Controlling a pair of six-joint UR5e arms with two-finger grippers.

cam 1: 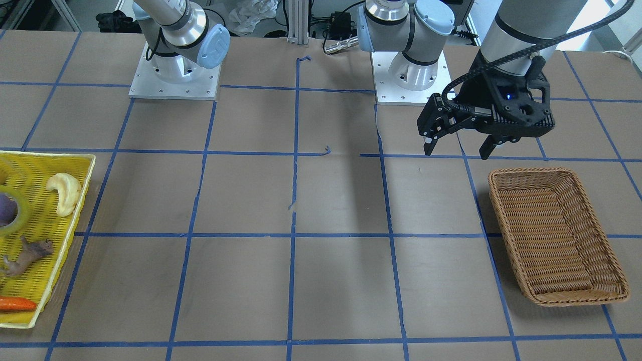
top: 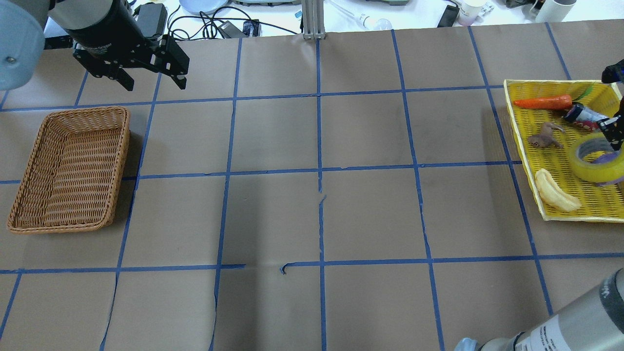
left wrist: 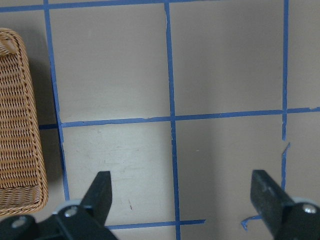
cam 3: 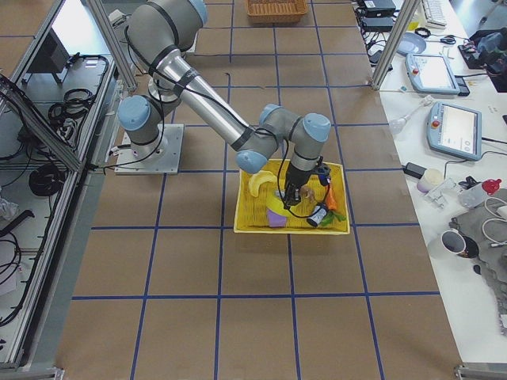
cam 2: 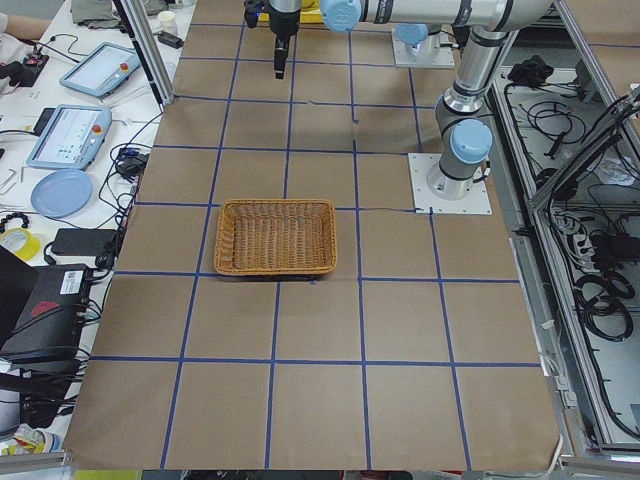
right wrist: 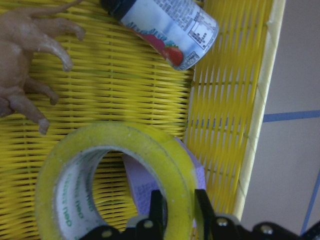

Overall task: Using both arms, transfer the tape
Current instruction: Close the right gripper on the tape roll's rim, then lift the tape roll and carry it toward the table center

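Observation:
The tape lies at a slant, with the purple object (cam 1: 6,210) under it showing through its open ring (cam 1: 21,215), so the purple object will stay behind when the robot carries the tape.
The yellow-green tape (right wrist: 120,145) with its whitish core lies tilted in the yellow tray (top: 548,146) at the robot's right end of the table. It also shows in the overhead view (top: 597,163) and the front view (cam 1: 22,213). My right gripper (right wrist: 179,210) is shut on the tape's wall, one finger inside the ring and one outside; it shows at the overhead view's edge (top: 615,134). My left gripper (cam 1: 457,150) is open and empty, hovering over the table beyond the wicker basket (top: 73,168); it also shows overhead (top: 155,85) and in its wrist view (left wrist: 182,195).
The yellow tray also holds a carrot (top: 542,102), a banana (top: 555,195), a brown toy animal (top: 543,139), a small bottle (right wrist: 165,30) and a purple object (right wrist: 137,175) under the tape. Blue tape lines grid the brown table.

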